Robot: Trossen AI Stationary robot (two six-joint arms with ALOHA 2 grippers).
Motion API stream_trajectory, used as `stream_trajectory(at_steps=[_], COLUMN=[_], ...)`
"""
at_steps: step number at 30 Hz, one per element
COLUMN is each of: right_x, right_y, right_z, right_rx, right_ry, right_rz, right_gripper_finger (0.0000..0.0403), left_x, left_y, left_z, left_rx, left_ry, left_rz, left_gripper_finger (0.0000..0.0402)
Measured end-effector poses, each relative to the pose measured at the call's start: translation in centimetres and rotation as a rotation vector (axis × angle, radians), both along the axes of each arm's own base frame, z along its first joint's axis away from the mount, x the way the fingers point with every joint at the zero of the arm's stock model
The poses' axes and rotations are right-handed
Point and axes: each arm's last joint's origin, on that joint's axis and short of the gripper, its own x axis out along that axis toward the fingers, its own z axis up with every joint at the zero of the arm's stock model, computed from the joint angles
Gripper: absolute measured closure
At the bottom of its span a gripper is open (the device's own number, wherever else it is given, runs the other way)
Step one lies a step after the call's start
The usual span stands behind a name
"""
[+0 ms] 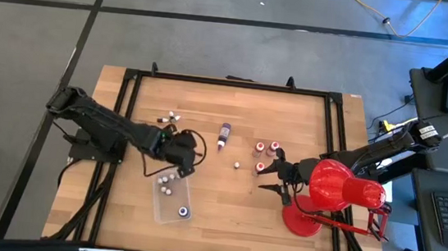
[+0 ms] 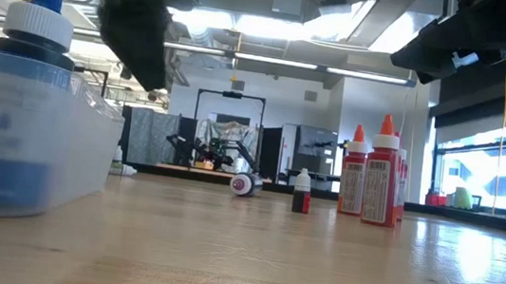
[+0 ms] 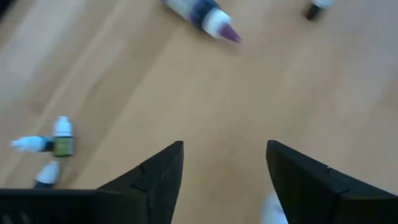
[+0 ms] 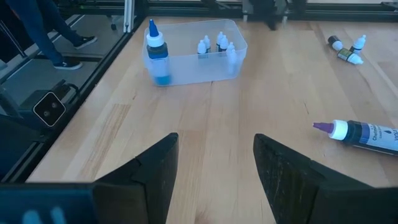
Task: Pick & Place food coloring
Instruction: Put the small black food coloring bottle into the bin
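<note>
My left gripper should carry on moving to the three tiny bottles (image 1: 170,118) until its open fingers straddle one white cap, because clear wood (image 3: 118,138) lies between the fingers and the bottles.
The food coloring is scattered. A long purple bottle (image 1: 224,135) lies on its side mid-table. Three tiny bottles (image 1: 173,119) sit at the far left, and red bottles (image 1: 266,148) stand upright at the right beside a tiny dark one (image 1: 237,165). Several small bottles (image 1: 166,184) and a blue-capped one (image 1: 183,211) stand in the clear tray (image 1: 172,217). My left gripper (image 3: 225,146) hangs open over the tray's far end (image 1: 184,156), with only bare wood between its fingers. My right gripper (image 4: 216,138) waits open beside the red bottles (image 1: 273,175), holding nothing.
A big red desk lamp (image 1: 335,190) stands at the right edge, close in front of my right arm. A black frame (image 1: 228,82) runs round the tabletop. Bare wood lies between the tray and the red bottles, and along the near edge.
</note>
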Motion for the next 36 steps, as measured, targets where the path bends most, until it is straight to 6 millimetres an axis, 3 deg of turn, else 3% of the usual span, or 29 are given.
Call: stream_trajectory(at_steps=[8, 17, 28, 36], right_x=[0.0, 0.0, 0.0, 0.0], right_y=[0.0, 0.0, 0.0, 0.0], right_z=[0.0, 0.0, 0.0, 0.0], right_rx=[-0.001, -0.018, -0.019, -0.022], right_ry=[0.0, -0.003, -0.003, -0.001], right_rz=[0.001, 0.009, 0.009, 0.01], right_gripper_finger=[0.0192, 0.0192, 0.0192, 0.0192], left_x=[0.1, -1.9, -3.7, -3.9], left_y=[3.7, 9.2, 16.2, 18.6], left_z=[-0.1, -0.5, -0.7, -1.6], left_rx=[-0.004, -0.002, -0.111, -0.185], left_ry=[0.008, 0.143, 0.145, 0.147], left_rz=[0.203, 0.528, 0.701, 0.705], left_gripper_finger=[0.0164, 0.017, 0.0174, 0.0193])
